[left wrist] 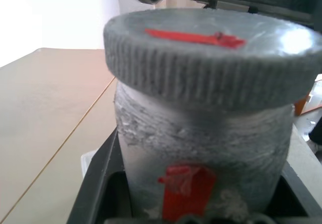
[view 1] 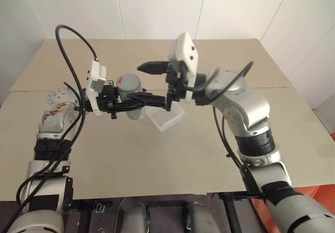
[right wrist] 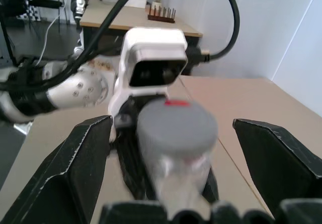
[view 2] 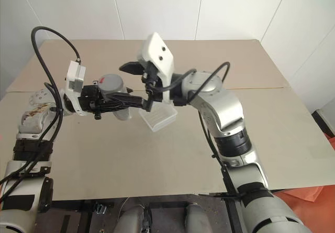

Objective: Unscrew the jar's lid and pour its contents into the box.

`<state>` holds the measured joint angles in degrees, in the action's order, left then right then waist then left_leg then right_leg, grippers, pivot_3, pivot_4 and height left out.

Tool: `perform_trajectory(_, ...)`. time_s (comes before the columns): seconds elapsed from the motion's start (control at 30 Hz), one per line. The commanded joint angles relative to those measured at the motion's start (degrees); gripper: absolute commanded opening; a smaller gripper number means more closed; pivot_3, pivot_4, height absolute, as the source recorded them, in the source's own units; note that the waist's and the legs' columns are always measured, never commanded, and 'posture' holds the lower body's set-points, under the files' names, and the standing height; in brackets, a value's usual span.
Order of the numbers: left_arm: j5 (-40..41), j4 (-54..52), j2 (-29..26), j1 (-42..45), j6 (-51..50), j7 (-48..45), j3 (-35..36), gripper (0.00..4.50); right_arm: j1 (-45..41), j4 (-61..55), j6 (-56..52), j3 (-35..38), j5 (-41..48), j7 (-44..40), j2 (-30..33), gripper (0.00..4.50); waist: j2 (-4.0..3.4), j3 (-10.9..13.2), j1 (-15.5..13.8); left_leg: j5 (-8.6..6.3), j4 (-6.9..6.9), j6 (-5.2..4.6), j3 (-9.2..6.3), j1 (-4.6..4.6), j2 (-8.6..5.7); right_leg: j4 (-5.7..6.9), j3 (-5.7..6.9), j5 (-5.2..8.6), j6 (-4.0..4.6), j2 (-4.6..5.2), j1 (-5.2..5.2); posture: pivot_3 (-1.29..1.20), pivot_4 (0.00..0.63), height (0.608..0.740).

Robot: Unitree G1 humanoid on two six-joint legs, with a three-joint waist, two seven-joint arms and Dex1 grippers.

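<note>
The grey lid (right wrist: 176, 126) sticks out over the jar's body (right wrist: 177, 158), so it will come off in one piece and show the jar's open white neck when I unscrew it.
The jar (view 1: 132, 94) hangs upright above the table, and my left gripper (view 1: 137, 101) is shut on its body. Seen from the left wrist, the jar (left wrist: 201, 148) carries a red label patch, and the grey lid (left wrist: 206, 63) with a red mark sits on top. My right gripper (right wrist: 171, 124) is open and level with the lid (right wrist: 176, 128). One finger (right wrist: 85, 163) stands on each side of the lid, with a gap on both sides. The box (view 1: 166, 119) lies on the table below and to the right of the jar. The contents are hidden inside the jar.
The tan table (view 1: 172, 165) has a seam (view 1: 293, 88) running across it and white walls behind. Its front edge (view 1: 157, 195) runs close to me. Bare tabletop lies on every side of the box.
</note>
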<state>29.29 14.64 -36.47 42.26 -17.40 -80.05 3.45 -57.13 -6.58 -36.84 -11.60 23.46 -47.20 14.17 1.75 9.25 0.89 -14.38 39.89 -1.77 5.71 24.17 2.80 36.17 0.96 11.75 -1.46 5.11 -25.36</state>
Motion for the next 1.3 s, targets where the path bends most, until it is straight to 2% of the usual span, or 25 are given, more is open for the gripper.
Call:
perform_trajectory(0.03, 0.6, -1.9, -0.2, 0.8, 0.5, 0.1, 0.6, 1.92, -2.4, 0.7, -0.8, -0.3, -0.5, 1.5, -1.4, 4.47, 0.00, 0.0, 0.0, 0.00, 0.00, 0.00, 0.00, 0.00, 0.00, -0.01, 0.00, 0.00, 0.00, 0.00, 0.01, 0.00, 0.150, 0.740)
perform_trajectory(0.3, 0.6, -2.6, -0.4, 0.2, 0.4, 0.3, 0.8, 1.92, -3.7, 3.1, -1.4, -1.1, -0.8, 1.4, -2.6, 4.47, 0.00, 0.0, -0.1, 0.00, 0.01, 0.00, 0.01, 0.01, -0.01, -0.03, 0.01, 0.00, 0.00, 0.02, 0.01, 0.00, 0.150, 0.740)
perform_trajectory(0.4, 0.6, -3.0, -0.6, -0.2, 0.3, 0.4, 0.9, 1.92, -4.0, 3.4, -1.7, -0.5, -0.2, 1.5, -3.1, 3.88, 0.00, 0.0, -0.1, 0.00, 0.00, 0.00, 0.00, 0.01, 0.00, -0.02, 0.01, 0.00, 0.00, 0.01, 0.01, 0.00, 0.150, 0.740)
perform_trajectory(0.5, 0.5, -3.0, -0.7, -0.3, 0.3, 0.6, 1.0, 1.92, -4.3, 3.6, -2.3, 0.0, 0.5, 1.2, -3.1, 2.81, 0.00, 0.0, 0.0, 0.00, 0.00, 0.00, 0.00, 0.00, 0.00, -0.02, 0.01, 0.00, 0.00, 0.00, 0.01, 0.00, 0.150, 0.740)
perform_trajectory(0.7, 0.0, -2.5, -0.6, -0.2, 1.0, 0.7, 0.7, 1.92, -5.5, 5.0, -5.1, 2.3, 2.5, 1.9, -3.3, 2.75, 0.00, 0.0, 0.0, 0.00, 0.00, -0.01, 0.00, 0.01, 0.00, -0.02, 0.01, 0.00, 0.00, 0.00, 0.01, 0.00, 0.150, 0.740)
perform_trajectory(0.87, -0.6, -1.8, -0.7, -0.6, 2.0, 0.0, 0.2, 1.92, -11.2, 10.1, -16.4, 14.1, 12.2, 6.7, -3.7, 2.75, 0.00, 0.0, -0.2, 0.00, 0.00, 0.01, 0.00, 0.01, 0.00, 0.00, 0.01, 0.00, 0.00, 0.01, 0.01, 0.00, 0.150, 0.740)
perform_trajectory(0.93, -0.8, -1.3, -0.6, -0.4, 2.3, -0.1, 0.1, 1.92, -12.1, 10.9, -18.4, 16.2, 13.8, 7.1, -2.6, 2.75, 0.00, 0.0, -0.3, 0.00, -0.01, 0.00, -0.01, 0.02, 0.00, -0.05, 0.05, 0.00, 0.00, 0.02, 0.03, 0.00, 0.150, 0.740)
perform_trajectory(1.03, -1.7, -0.4, 0.1, -0.1, 3.2, 2.0, 0.6, 1.92, -6.5, 6.5, -10.7, 14.0, 6.2, 9.6, 2.6, 2.75, 0.00, 0.0, -0.4, -0.02, -0.02, -0.04, -0.01, 0.01, -0.01, -0.12, 0.07, 0.00, 0.00, 0.03, 0.08, 0.00, 0.150, 0.740)
perform_trajectory(1.17, -3.4, -0.1, 1.1, -0.2, 4.4, 7.1, 1.4, 1.92, 8.5, 1.6, 0.4, 10.4, -4.6, 10.5, 12.0, 2.75, 0.01, 0.0, -0.9, -0.07, -0.01, -0.11, -0.09, 0.03, -0.11, -0.20, 0.15, 0.01, -0.02, 0.13, 0.16, 0.00, 0.150, 0.740)
perform_trajectory(1.3, -5.3, 0.1, 2.3, -0.8, 6.0, 12.6, 1.8, 1.92, 20.9, 0.8, 5.5, 10.1, -9.7, 13.1, 15.3, 2.75, 0.00, 0.0, -0.6, -0.07, -0.01, -0.13, -0.05, 0.08, -0.14, -0.19, 0.05, 0.00, -0.07, 0.14, 0.07, 0.00, 0.150, 0.740)
